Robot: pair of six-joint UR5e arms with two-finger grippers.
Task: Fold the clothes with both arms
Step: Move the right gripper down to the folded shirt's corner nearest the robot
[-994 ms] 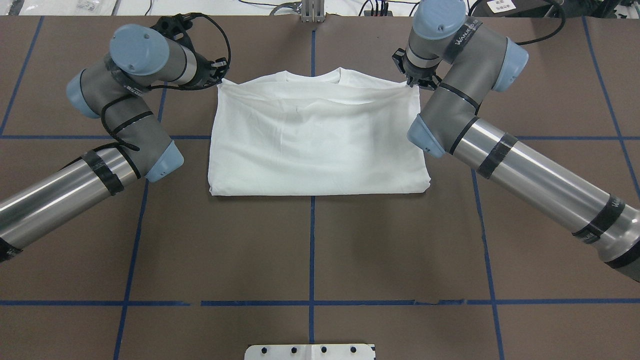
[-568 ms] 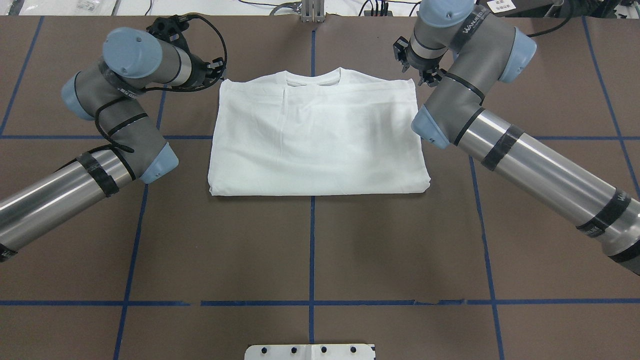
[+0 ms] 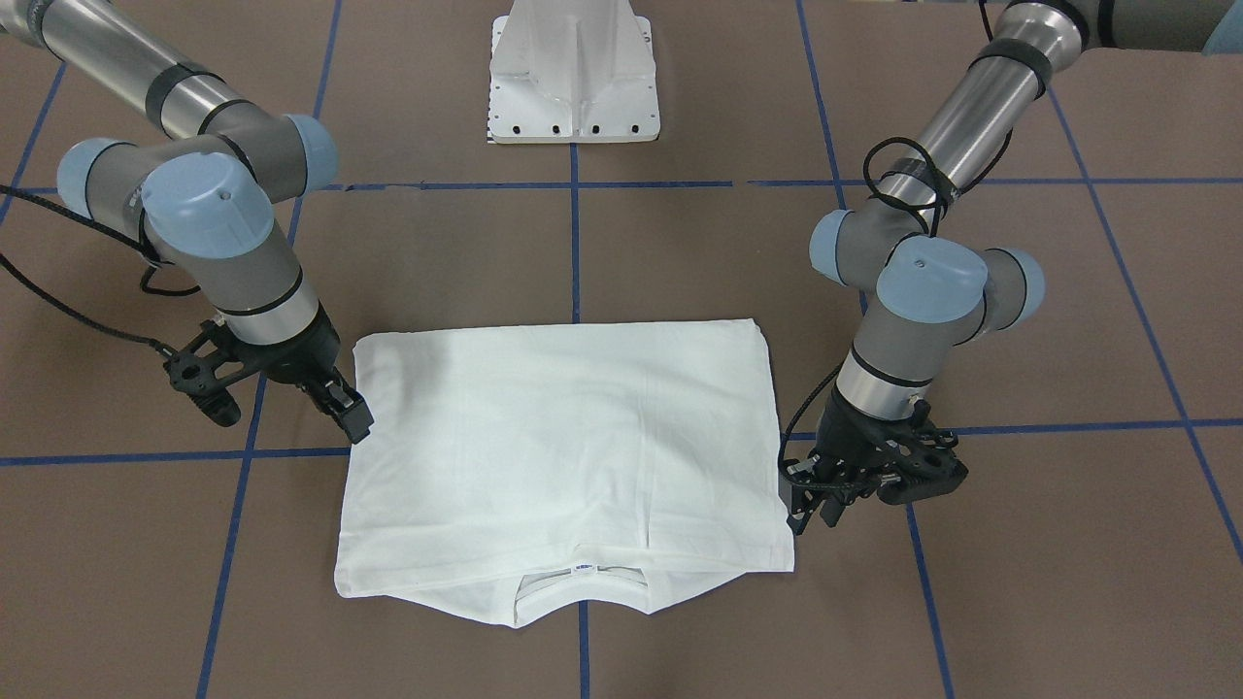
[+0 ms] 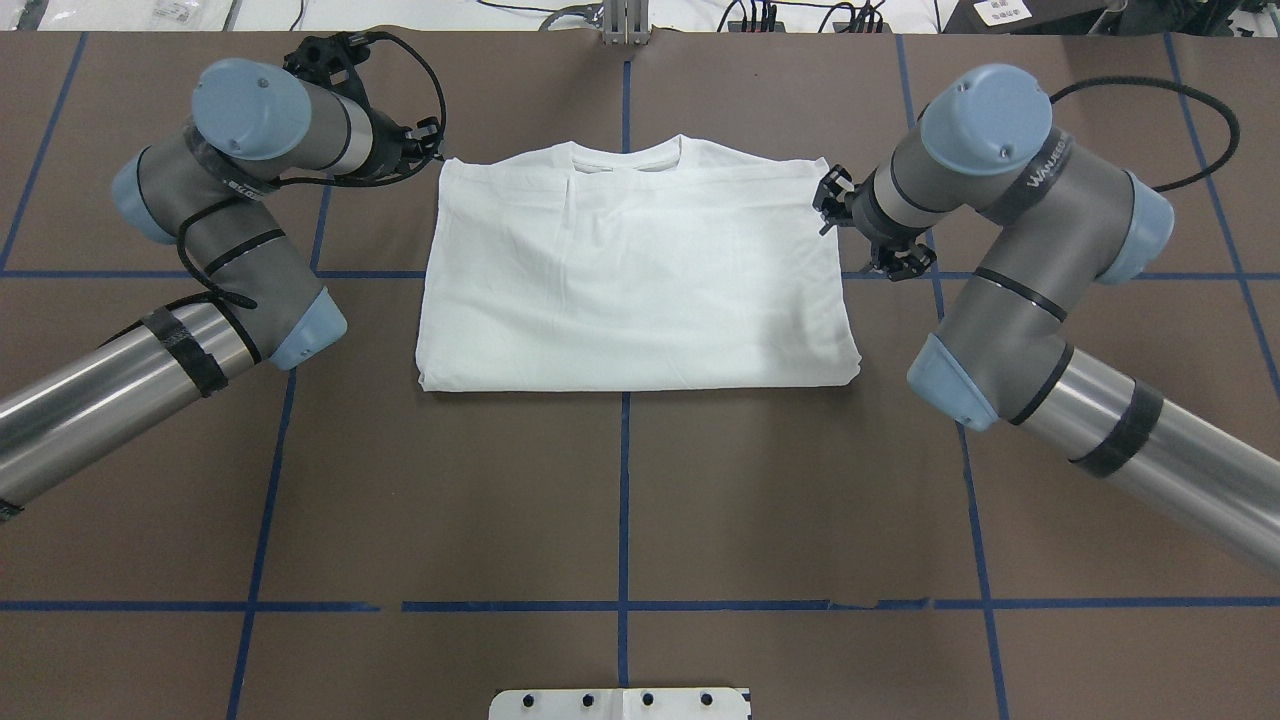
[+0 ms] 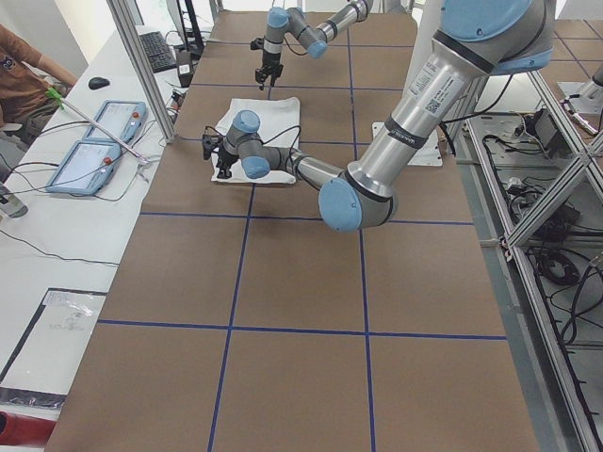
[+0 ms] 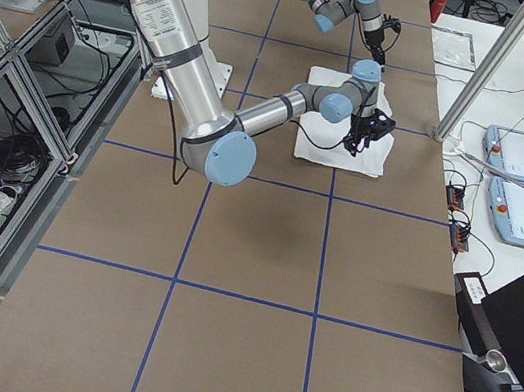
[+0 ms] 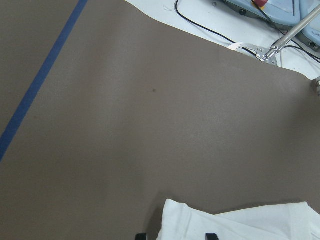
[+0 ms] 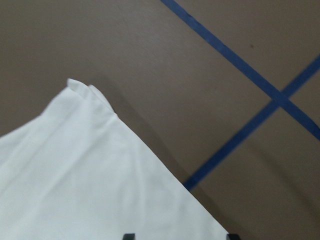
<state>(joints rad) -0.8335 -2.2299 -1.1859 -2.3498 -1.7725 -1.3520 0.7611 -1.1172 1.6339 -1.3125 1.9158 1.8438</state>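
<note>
I keep moving my right gripper, its open fingers across the white shirt's side edge [image 3: 351,468], along that edge to the shirt's corner nearer the pedestal base [image 3: 363,344] and close it there.
The white shirt [image 4: 635,275] lies folded into a rectangle on the brown table, plain side up. Its collar [image 3: 581,584] and small neck tag sit at the edge far from the robot. No printed text shows on the shirt's plain side. My left gripper [image 4: 436,142] hovers open at the shirt's far left corner [image 7: 175,207]; in the front view that gripper [image 3: 811,505] is just outside the cloth. My right gripper [image 4: 828,200] is open beside the shirt's right edge [image 8: 165,165], and the front view shows it [image 3: 350,416] touching nothing. Neither gripper holds cloth.
The white pedestal base [image 3: 575,73] stands at the robot's side of the table. Blue tape lines [image 4: 624,500] grid the brown surface. Beyond the far edge are a white bench with control tablets [image 5: 94,141], aluminium posts [image 5: 141,66] and a person's arm [image 5: 24,56].
Both grippers let go of the shirt's far corners and the rippled top layer settled flat. The right arm swung back toward the robot along the right edge; the left arm drew slightly outward.
</note>
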